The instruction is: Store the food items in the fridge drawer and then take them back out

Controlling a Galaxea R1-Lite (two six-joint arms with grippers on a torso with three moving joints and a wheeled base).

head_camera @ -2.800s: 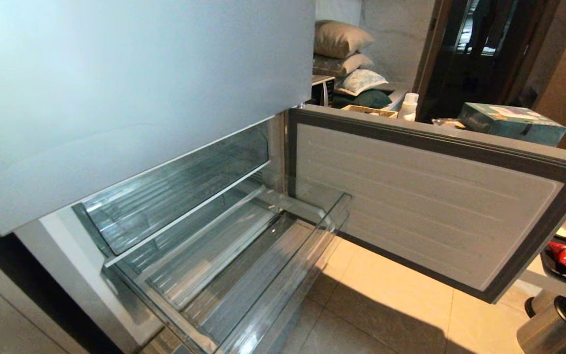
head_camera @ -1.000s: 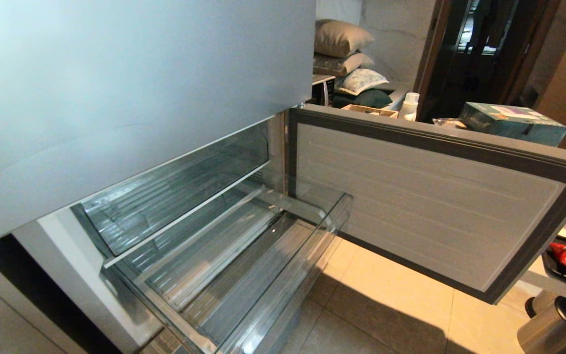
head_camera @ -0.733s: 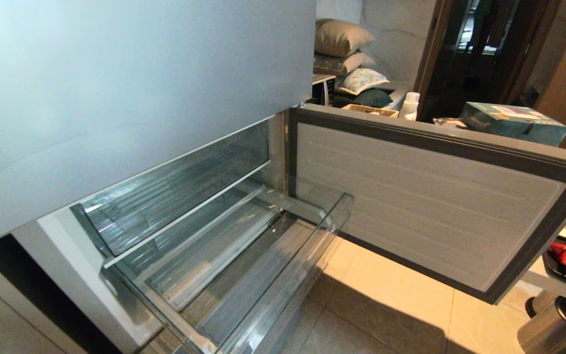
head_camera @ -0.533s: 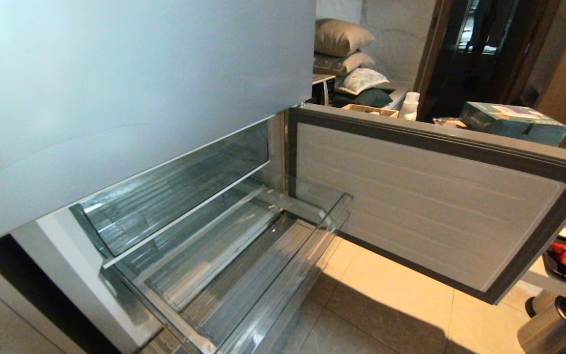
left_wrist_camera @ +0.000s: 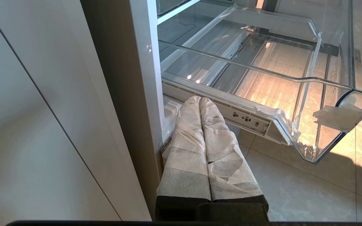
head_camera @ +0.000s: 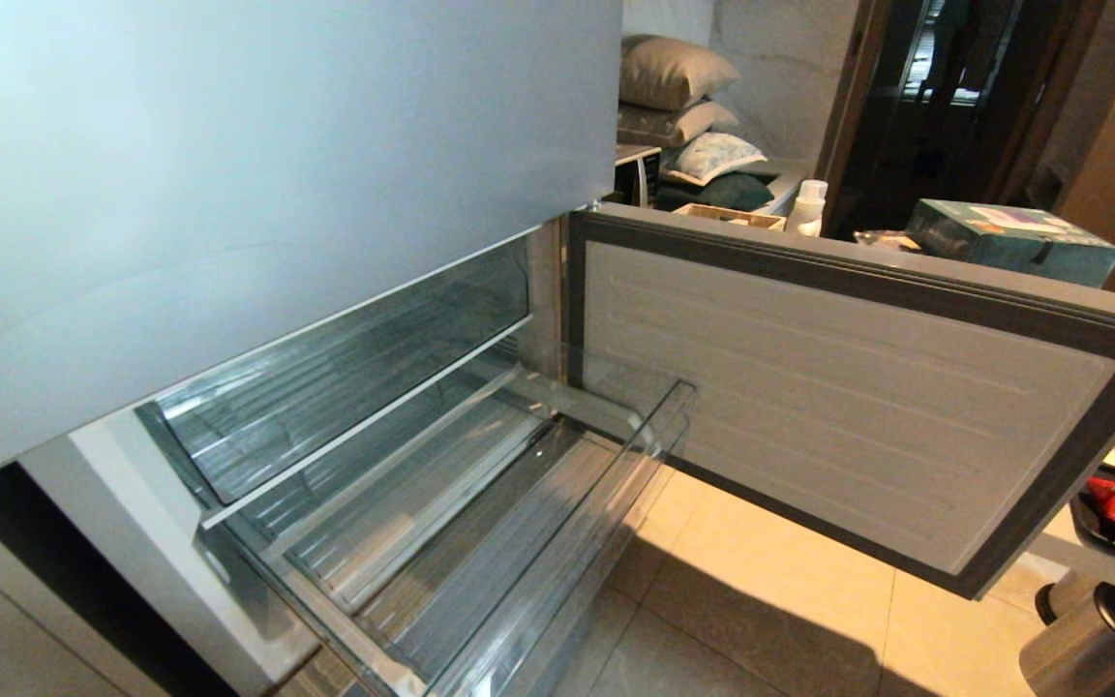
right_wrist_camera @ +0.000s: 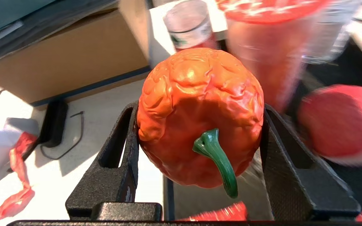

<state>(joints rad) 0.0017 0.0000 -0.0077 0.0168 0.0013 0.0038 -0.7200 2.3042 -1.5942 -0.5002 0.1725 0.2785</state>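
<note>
The white plate in the black tray lies open and the pepper point(right_wrist_camera: 200, 116) hangs free, so my right gripper should keep lowering it until it rests at the plate.
A glossy red-orange lobed pepper point(right_wrist_camera: 200, 110) with a green stem hangs above a white tabletop, and my right gripper point(right_wrist_camera: 198, 125) is shut on it, one black finger on each side. This gripper is outside the head view. The fridge drawer point(head_camera: 572, 552), clear with a ribbed bottom, stands pulled out and empty below the silver fridge front; its thick front lip point(left_wrist_camera: 325, 81) also shows in the left wrist view. My left gripper point(left_wrist_camera: 200, 102) is parked low beside the fridge's base, under the drawer rail, its white-wrapped fingers pressed together on nothing.
The open lower door point(head_camera: 838, 407) swings out to the right of the drawer. A deeper clear bin point(head_camera: 345, 378) sits above it. Beside the held pepper are a cardboard box point(right_wrist_camera: 64, 53), a red-lidded jar point(right_wrist_camera: 262, 47), a red round item point(right_wrist_camera: 341, 122) and a thin red strip point(right_wrist_camera: 17, 175). A dark bin point(head_camera: 1099, 644) stands on the floor.
</note>
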